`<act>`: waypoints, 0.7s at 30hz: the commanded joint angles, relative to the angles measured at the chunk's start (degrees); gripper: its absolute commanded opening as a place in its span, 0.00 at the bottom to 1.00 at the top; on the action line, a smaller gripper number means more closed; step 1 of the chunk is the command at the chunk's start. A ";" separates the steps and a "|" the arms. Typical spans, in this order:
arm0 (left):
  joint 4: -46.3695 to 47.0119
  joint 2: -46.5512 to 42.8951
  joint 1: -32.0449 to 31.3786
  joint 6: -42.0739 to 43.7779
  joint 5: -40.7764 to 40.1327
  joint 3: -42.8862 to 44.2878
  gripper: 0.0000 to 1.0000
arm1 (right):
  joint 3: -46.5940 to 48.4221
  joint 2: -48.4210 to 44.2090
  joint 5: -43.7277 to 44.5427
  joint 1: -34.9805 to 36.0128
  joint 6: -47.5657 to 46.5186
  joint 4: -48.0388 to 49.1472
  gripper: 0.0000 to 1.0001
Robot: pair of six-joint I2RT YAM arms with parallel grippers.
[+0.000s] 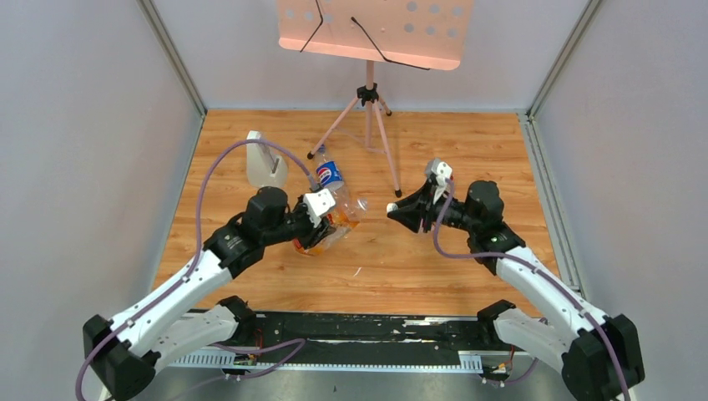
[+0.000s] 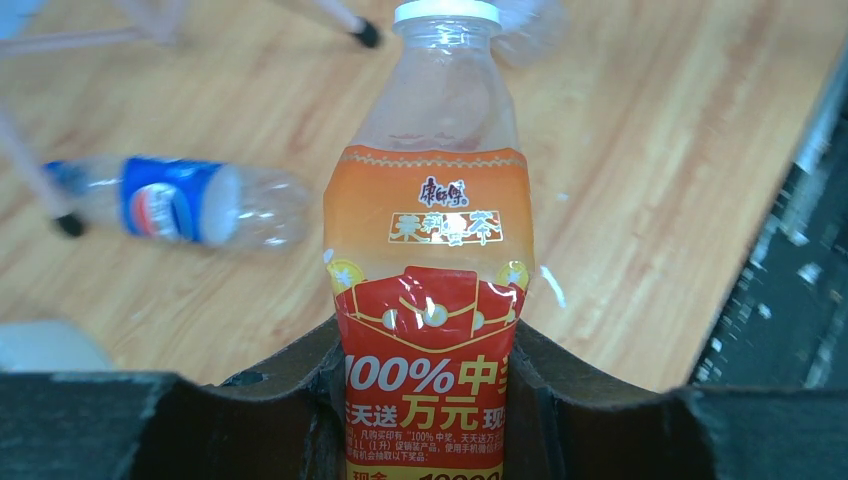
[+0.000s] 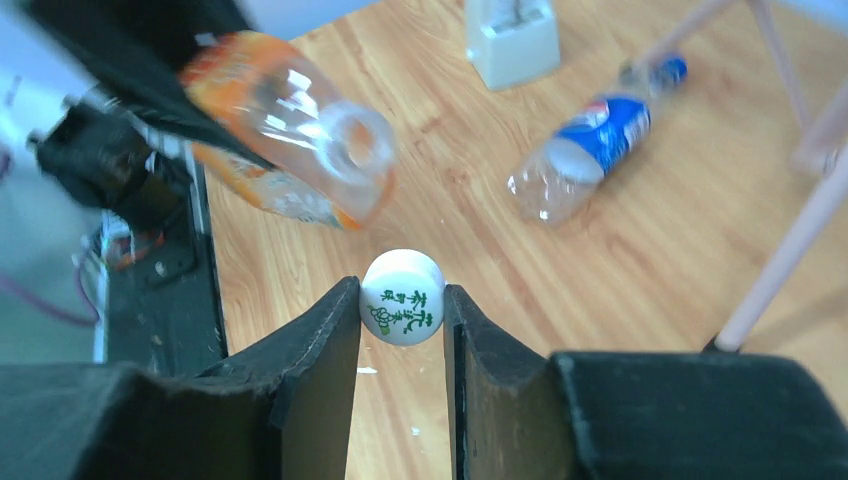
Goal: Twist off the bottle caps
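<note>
The white cap is clear of the orange-labelled bottle's opening (image 3: pixel 358 142), so the robot's right gripper should keep going down to the free wood before the tripod (image 1: pixel 371 218) and let go there.
My left gripper (image 1: pixel 320 219) (image 2: pixel 428 352) is shut on the squat orange-labelled bottle (image 1: pixel 334 230) (image 2: pixel 430 250) and holds it tilted above the table, neck towards the right arm. The bottle's mouth (image 3: pixel 352 135) is open in the right wrist view. My right gripper (image 1: pixel 392 208) (image 3: pixel 402 302) is shut on the white cap (image 3: pixel 402 298), a short way clear of the mouth. The Pepsi bottle (image 1: pixel 330 175) (image 2: pixel 175 200) (image 3: pixel 590 140) lies on its side with its blue cap (image 3: pixel 672 68) on. The red cap is out of view, and the red-white-green bottle's clear base shows behind the held bottle's neck in the left wrist view.
A pale grey upright block (image 1: pixel 265 163) (image 3: pixel 510 40) stands at the back left. A pink tripod stand (image 1: pixel 367 109) rises at the back centre, one leg close to the Pepsi bottle. Grey walls close in both sides of the table.
</note>
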 commanded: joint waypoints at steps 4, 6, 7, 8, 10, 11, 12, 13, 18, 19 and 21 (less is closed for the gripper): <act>13.71 -14.25 -0.11 -7.24 -22.25 -7.46 0.00 | 9.79 15.88 10.16 0.21 25.82 -11.64 0.10; 14.67 -17.60 -0.11 -7.56 -25.39 -9.09 0.00 | 12.13 21.34 8.29 0.38 28.06 -13.47 0.09; 14.78 -19.41 -0.11 -7.64 -26.98 -9.67 0.00 | 13.17 23.75 8.06 0.82 28.41 -14.91 0.08; 14.92 -20.19 -0.16 -7.63 -27.59 -9.88 0.00 | 14.35 26.25 8.97 1.65 28.41 -16.46 0.07; 14.65 -22.19 -0.12 -7.76 -28.61 -10.19 0.00 | 16.81 30.75 10.99 3.78 27.89 -18.22 0.07; 14.37 -22.51 -0.12 -8.11 -29.08 -10.03 0.00 | 18.12 32.99 11.69 4.64 27.37 -19.76 0.07; 13.90 -23.12 -0.11 -8.26 -29.16 -10.02 0.00 | 19.60 35.05 12.07 5.52 26.89 -20.73 0.07; 13.49 -23.41 -0.11 -8.35 -29.33 -9.95 0.00 | 21.02 37.63 13.40 6.54 26.57 -22.09 0.07; 12.75 -25.31 -0.11 -8.44 -30.38 -10.23 0.00 | 24.64 42.13 18.61 10.51 26.92 -24.08 0.06; 12.81 -25.56 -0.11 -8.42 -30.51 -10.25 0.00 | 24.92 42.46 19.77 10.71 26.99 -24.20 0.06; 12.76 -26.33 -0.11 -8.41 -31.23 -10.34 0.00 | 25.57 42.95 22.12 10.71 26.74 -25.00 0.06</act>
